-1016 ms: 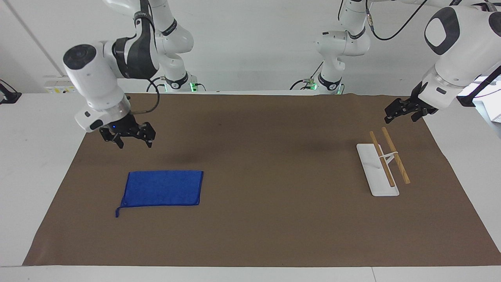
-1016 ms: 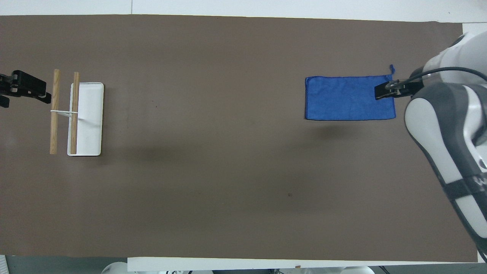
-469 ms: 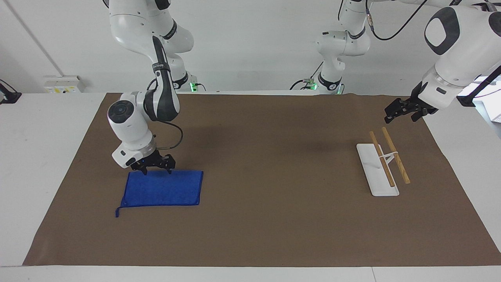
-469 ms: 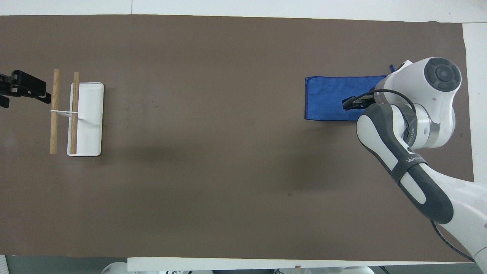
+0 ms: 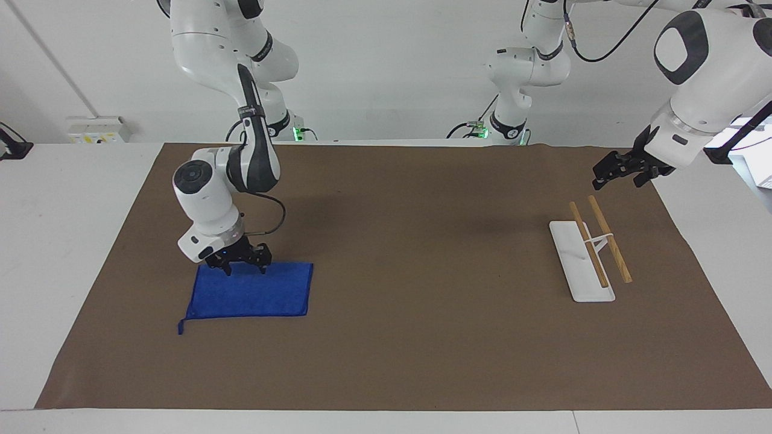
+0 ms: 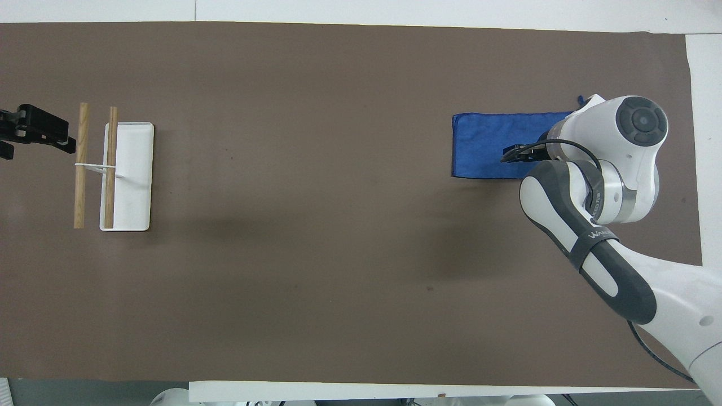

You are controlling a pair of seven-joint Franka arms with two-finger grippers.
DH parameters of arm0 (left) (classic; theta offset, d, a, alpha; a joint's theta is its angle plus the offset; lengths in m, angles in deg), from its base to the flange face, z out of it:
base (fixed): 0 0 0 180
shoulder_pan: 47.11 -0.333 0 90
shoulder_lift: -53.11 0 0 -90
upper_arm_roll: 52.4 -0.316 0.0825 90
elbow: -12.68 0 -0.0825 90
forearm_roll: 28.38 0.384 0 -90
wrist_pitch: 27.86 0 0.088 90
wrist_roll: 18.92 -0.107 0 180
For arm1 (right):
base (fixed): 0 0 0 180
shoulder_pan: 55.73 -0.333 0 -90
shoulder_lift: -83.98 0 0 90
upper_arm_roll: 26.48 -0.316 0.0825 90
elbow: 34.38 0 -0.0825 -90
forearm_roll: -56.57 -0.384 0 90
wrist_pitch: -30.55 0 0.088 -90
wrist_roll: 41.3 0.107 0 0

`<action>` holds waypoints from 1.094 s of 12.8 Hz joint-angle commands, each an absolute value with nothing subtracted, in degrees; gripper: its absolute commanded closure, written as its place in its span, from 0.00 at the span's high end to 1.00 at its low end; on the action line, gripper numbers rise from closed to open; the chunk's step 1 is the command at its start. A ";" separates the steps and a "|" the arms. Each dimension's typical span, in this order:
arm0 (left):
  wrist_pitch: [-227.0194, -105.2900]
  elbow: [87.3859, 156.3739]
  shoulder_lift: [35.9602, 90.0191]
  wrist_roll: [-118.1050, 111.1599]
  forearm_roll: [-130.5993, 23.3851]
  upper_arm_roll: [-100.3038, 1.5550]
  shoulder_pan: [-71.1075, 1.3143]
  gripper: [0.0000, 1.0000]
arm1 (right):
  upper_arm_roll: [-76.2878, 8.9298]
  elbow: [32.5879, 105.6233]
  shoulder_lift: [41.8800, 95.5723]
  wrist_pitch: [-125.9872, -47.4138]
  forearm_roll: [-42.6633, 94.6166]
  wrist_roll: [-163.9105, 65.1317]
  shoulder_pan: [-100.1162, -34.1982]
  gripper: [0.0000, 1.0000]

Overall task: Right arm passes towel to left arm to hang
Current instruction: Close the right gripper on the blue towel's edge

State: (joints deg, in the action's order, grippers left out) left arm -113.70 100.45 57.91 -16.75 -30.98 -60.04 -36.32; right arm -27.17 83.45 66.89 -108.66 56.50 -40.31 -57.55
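My gripper will make the blue towel [image 6: 488,138] droop into narrow folds when I lift it, because the towel lies flat with its outer end [image 6: 461,145] loose.
The blue towel [image 5: 250,292] lies flat on the brown mat toward the right arm's end of the table, its loop tag at the corner farthest from the robots; it also shows in the overhead view [image 6: 491,145]. My right gripper [image 5: 245,269] is open, fingers pointing down, tips at the towel's edge nearest the robots; in the overhead view the right gripper [image 6: 516,155] is partly hidden under the wrist. My left gripper [image 5: 604,176] waits in the air by the rack; it shows at the overhead view's edge [image 6: 34,129].
A white rack [image 5: 582,262] with two wooden bars [image 5: 609,238] stands toward the left arm's end of the table, also seen in the overhead view [image 6: 127,175]. The brown mat [image 5: 422,337] covers most of the table.
My right arm came almost straight down onto the towel's near edge; over the last half second it sank slightly. The left arm and the towel stayed still.
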 commanded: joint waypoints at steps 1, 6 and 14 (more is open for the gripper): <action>-113.47 100.75 57.59 -17.51 -30.23 -60.05 -36.39 1.00 | -27.45 84.18 66.31 -110.34 55.78 -40.25 -57.23 0.90; -113.46 100.75 57.59 -17.51 -30.23 -60.05 -36.39 1.00 | -27.45 85.50 66.40 -110.25 55.78 -41.13 -57.23 0.77; -113.46 100.75 57.50 -17.51 -30.23 -60.05 -36.39 1.00 | -27.45 85.77 66.67 -108.94 55.78 -41.21 -57.23 0.05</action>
